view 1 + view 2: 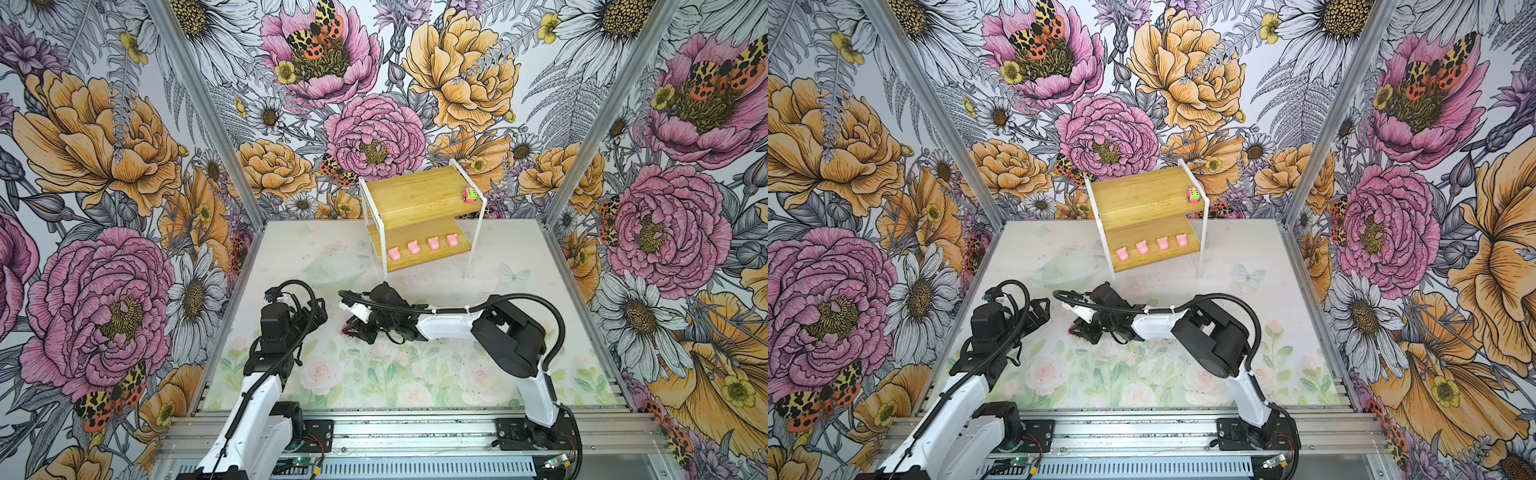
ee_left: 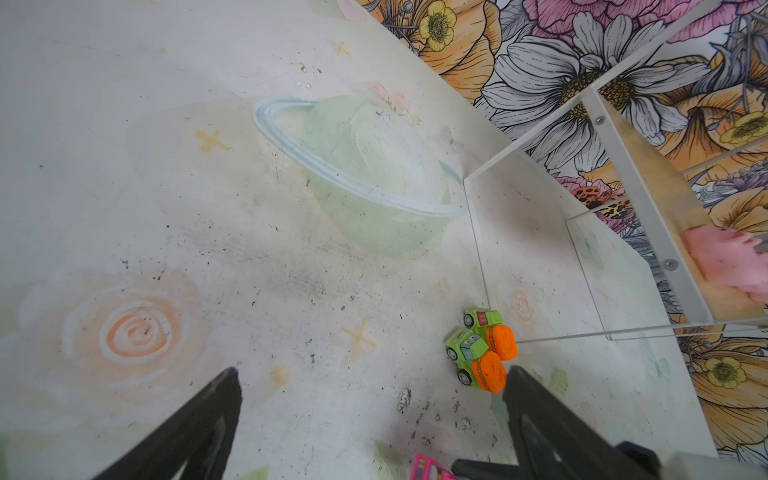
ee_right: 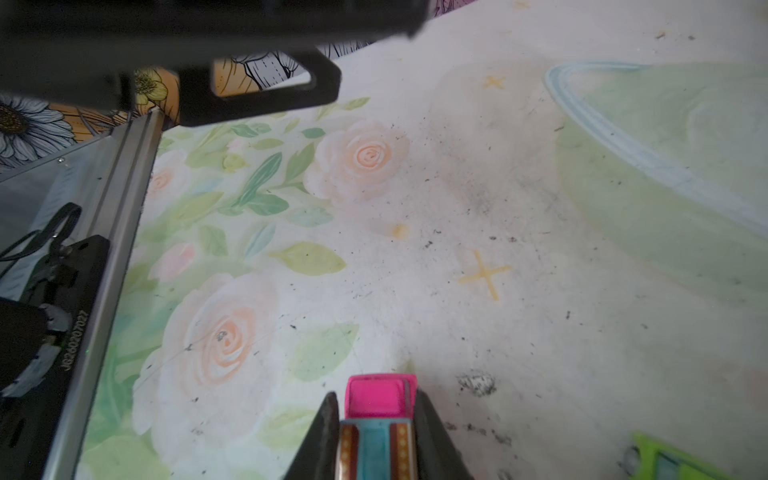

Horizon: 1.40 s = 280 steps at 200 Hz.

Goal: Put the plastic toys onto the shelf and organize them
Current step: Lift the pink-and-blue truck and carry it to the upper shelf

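The upper board is open [image 1: 448,195] beside the pink car [image 1: 469,194], so my right gripper should keep bringing the teal-roofed car there and let go once its wheels touch down.
The shelf [image 1: 407,195] [image 1: 1133,195] stands at the back of the table. Several pale pink pigs [image 1: 414,247] [image 1: 1142,247] line its lower board. One pink car [image 1: 469,194] [image 1: 1192,194] sits at the right end of the upper board. My right gripper [image 1: 347,330] [image 3: 376,399] is shut on a second pink car with a teal roof [image 3: 380,399] [image 2: 428,469], low over the table's middle. Two orange-and-green cars [image 2: 484,353] lie side by side on the table by the shelf's near leg, hidden in both top views. My left gripper [image 1: 319,309] [image 2: 374,374] is open and empty, just left of the right gripper.
A thin clear panel [image 2: 540,249] rises from the table beside the orange-and-green cars. The shelf's white frame [image 2: 648,208] stands just beyond it. The left arm's finger [image 3: 257,89] hangs close in front of the right gripper. Flowered walls close in three sides.
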### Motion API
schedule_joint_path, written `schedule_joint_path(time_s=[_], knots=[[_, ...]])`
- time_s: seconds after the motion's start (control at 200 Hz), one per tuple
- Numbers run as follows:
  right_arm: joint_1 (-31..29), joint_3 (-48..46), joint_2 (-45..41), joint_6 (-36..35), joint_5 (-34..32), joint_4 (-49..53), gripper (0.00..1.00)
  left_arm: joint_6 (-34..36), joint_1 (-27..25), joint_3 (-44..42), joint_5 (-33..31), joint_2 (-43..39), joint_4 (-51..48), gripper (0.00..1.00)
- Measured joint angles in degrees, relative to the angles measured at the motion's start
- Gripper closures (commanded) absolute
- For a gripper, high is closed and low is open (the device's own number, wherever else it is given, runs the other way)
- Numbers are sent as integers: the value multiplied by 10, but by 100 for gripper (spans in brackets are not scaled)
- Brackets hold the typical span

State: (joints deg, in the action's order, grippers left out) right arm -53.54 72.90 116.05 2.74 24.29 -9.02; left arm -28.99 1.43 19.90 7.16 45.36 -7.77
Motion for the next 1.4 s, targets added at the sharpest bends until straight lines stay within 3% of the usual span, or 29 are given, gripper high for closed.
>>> schedule_joint_path(time_s=[0.28,0.46,0.645,0.916,1.401], knots=[[65,54,-229,-22,-12,139,89,5,4,0,2,0,0,1],[156,123,-299,-24,-87,203,89,5,4,0,5,2,0,1],[214,216,-278,-22,-184,266,89,5,4,0,12,9,1,1],[243,369,-163,-21,-279,346,89,5,4,1,14,7,-2,1],[285,404,-123,-10,-318,398,89,5,4,7,14,-3,-15,1]])
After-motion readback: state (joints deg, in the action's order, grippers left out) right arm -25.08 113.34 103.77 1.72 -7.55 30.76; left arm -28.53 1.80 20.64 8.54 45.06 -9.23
